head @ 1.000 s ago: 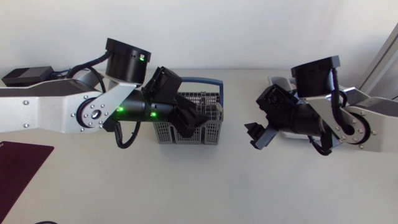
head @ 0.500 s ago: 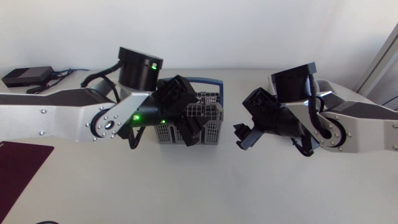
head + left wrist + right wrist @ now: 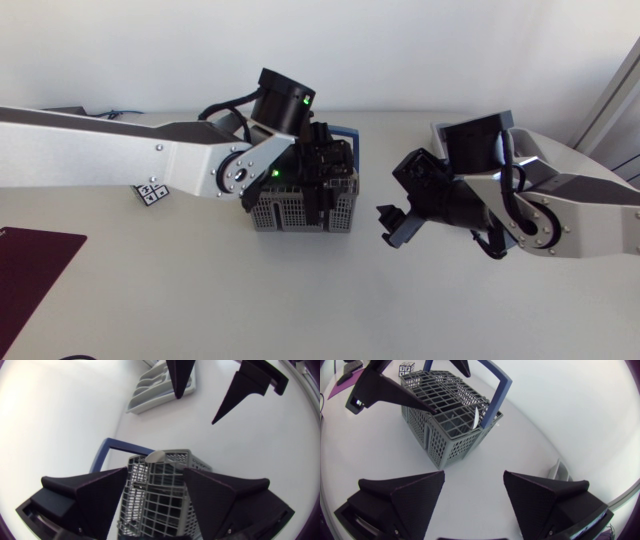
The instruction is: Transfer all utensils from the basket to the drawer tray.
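Note:
The white utensil [image 3: 154, 457] should slide out and leave the basket standing when I lift it, because its rounded tip [image 3: 157, 455] sticks up past the basket's mesh rim.
A grey mesh basket [image 3: 290, 212] with a blue handle [image 3: 345, 130] stands mid-table. My left gripper [image 3: 324, 192] hangs open right above it. In the left wrist view the basket [image 3: 160, 505] lies between and under the spread fingers of my left gripper [image 3: 155, 476], and a white utensil tip [image 3: 155, 455] sticks up at its rim. My right gripper [image 3: 390, 226] is open and empty, just right of the basket. The right wrist view has the basket [image 3: 447, 420] ahead of that gripper [image 3: 473, 477], with the white utensil [image 3: 476, 416] inside. The grey drawer tray [image 3: 160, 385] lies beyond, mostly hidden behind my right arm [image 3: 500, 190].
A small marker cube [image 3: 150, 193] sits left of the basket beside my left arm. A dark maroon mat [image 3: 30, 270] lies at the table's front left. Bare white tabletop [image 3: 320, 300] spreads in front of both grippers.
My left arm has swung right and brought its gripper over the basket's top. My right gripper came left toward the basket, then held still.

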